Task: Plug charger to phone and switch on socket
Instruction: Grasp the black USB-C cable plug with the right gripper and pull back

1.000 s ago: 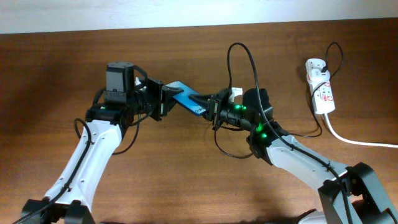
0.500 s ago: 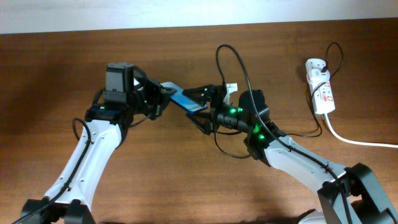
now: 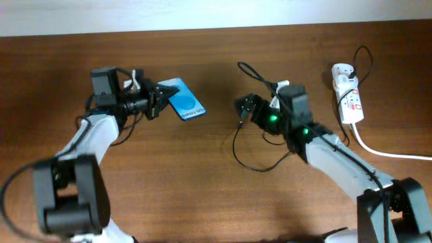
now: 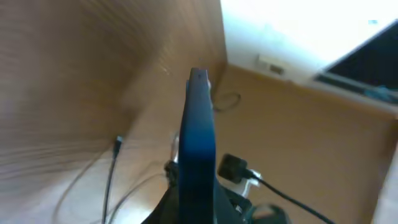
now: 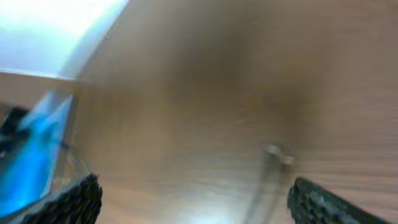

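Note:
Next, I straighten the phone [image 3: 186, 100], which hangs at a slant in my left gripper, so its lower edge [image 3: 194, 115] faces back toward my base before my right gripper brings the charger's tip.
My left gripper [image 3: 154, 102] is shut on the phone [image 3: 183, 101], which hangs tilted above the table with its blue screen up. In the left wrist view the phone [image 4: 198, 137] stands edge-on between the jaws. My right gripper [image 3: 241, 106] is open and empty, well to the right of the phone. Its fingers [image 5: 79, 200] stand wide apart over bare wood. The charger [image 3: 251, 164], a thin black cable, loops on the table under the right arm, and I see no cable joined to the phone. The white socket [image 3: 348, 96] lies at the far right.
The socket's thick white cord [image 3: 391, 153] runs off the right edge. A pale wall borders the table's far edge [image 3: 216, 28]. Bare wood lies between the two grippers and along the front.
The arms have pulled apart. My left gripper carried the phone to the left. My right gripper, earlier shut at the phone's end, opened wide and drew back to the right.

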Available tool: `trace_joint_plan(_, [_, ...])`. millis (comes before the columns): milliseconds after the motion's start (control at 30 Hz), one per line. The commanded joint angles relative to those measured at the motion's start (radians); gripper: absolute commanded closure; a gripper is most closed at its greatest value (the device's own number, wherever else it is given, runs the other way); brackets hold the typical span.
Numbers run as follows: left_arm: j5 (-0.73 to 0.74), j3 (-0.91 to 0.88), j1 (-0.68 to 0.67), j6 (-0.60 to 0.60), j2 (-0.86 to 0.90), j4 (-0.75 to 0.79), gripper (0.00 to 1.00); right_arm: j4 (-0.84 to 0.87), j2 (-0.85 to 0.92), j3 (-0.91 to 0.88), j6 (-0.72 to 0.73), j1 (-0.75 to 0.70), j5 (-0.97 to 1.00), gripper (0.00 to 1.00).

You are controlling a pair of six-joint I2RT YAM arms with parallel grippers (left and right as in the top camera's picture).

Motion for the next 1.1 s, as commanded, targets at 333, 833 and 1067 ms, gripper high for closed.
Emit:
trace_joint_plan(333, [0.506, 0.014, -0.014, -0.157, 0.140, 0.224, 1.00, -0.593, 0.049, 0.315, -0.096, 0.105, 0.318, 0.12])
trace_joint_plan(833, [0.502, 0.014, 0.156, -0.193, 0.140, 0.225, 1.00, -0.541, 0.377, 0.395, -0.065, 0.279, 0.420, 0.44])
trace_joint_plan(1067, [0.480, 0.014, 0.154, -0.146, 0.140, 0.225, 1.00, -0.512, 0.403, 0.395, -0.064, 0.298, 0.503, 0.83])
